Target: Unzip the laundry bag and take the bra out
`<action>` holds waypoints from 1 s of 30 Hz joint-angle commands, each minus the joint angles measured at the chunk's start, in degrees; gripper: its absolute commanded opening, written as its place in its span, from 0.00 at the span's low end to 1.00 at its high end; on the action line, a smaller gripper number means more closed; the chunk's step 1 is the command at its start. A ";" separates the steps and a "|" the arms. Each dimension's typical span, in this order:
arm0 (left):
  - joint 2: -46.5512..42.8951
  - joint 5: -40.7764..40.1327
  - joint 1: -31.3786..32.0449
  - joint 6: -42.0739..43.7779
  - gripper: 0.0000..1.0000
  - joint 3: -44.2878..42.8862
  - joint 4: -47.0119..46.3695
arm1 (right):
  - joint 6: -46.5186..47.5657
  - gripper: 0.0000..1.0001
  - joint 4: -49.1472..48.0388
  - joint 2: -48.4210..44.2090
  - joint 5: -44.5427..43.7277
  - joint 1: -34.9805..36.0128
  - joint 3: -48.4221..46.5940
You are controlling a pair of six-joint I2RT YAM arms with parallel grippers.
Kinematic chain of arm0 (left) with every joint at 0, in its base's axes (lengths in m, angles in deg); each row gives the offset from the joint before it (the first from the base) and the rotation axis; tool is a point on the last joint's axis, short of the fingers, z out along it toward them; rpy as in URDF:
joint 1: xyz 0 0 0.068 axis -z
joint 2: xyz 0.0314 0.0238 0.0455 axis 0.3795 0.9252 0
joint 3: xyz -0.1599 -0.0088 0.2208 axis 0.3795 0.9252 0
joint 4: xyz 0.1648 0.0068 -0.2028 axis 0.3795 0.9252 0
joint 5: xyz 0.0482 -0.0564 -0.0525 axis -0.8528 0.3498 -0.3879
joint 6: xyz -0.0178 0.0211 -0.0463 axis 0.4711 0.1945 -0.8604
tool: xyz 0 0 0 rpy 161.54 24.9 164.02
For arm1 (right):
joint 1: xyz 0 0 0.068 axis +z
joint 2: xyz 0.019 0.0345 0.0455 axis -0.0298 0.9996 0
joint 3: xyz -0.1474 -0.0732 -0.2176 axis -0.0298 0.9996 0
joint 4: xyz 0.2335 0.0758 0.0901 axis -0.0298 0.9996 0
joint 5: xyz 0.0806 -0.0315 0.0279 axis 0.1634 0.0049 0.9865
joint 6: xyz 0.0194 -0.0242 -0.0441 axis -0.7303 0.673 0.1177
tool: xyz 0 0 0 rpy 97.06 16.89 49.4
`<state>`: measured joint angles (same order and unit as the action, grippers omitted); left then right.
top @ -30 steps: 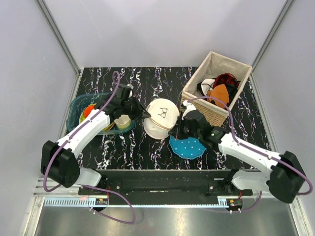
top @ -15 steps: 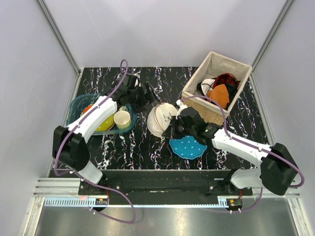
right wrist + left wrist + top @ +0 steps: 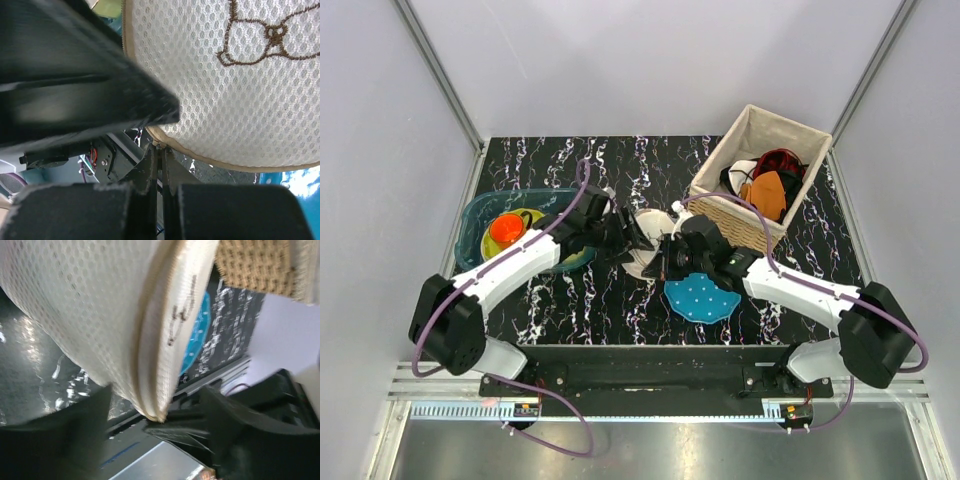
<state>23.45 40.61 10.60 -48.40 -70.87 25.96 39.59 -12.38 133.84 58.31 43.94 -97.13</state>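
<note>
The laundry bag's seamed rim (image 3: pixel 154 402) is hanging loose between my left gripper's open fingers. My left gripper should close tight on it before my right gripper pulls the tab (image 3: pixel 159 144) away.
The cream mesh laundry bag (image 3: pixel 650 225) stands tipped up on its edge mid-table between both grippers. My left gripper (image 3: pixel 632 243) is at its left side. In the left wrist view its jaws (image 3: pixel 157 392) stand apart with the bag's (image 3: pixel 100 315) seamed rim hanging between them. My right gripper (image 3: pixel 670 262) is at the bag's right side. In the right wrist view it (image 3: pixel 160 147) is shut on a small tab at the rim of the bag (image 3: pixel 240 90), which bears a brown embroidered outline of a bra.
A teal white-dotted disc (image 3: pixel 700 298) lies just in front of the bag. A wicker basket (image 3: pixel 760 232) with orange, red and black clothes stands at the back right. A teal tub (image 3: pixel 470 225) holding an orange cup (image 3: pixel 505 230) sits on the left.
My left gripper opened, pulled away to the back, then came back to the bag's left rim with jaws apart. The bag tipped further onto its edge. The right gripper kept its pinch and shifted left.
</note>
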 commanded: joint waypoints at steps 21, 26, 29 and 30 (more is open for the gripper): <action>9.07 1.50 -7.16 7.78 0.63 -21.20 7.02 | 1.82 0.00 4.52 -14.26 -0.44 -0.82 4.48; 3.55 -0.17 -5.31 9.54 0.91 -18.49 9.66 | 0.50 0.00 2.32 -12.06 -2.11 -0.82 2.55; -2.16 -2.98 -3.39 5.43 0.92 -11.30 7.83 | -0.64 0.00 0.57 -10.83 -0.54 -0.91 2.63; -3.83 -2.64 -2.50 2.19 0.92 -8.66 5.82 | -0.90 0.00 -0.40 -10.56 -0.09 -0.82 2.89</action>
<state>28.50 40.96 5.40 -40.92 -86.02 34.75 40.15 -8.62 122.30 55.73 42.91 -91.91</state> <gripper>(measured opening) 0.912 0.022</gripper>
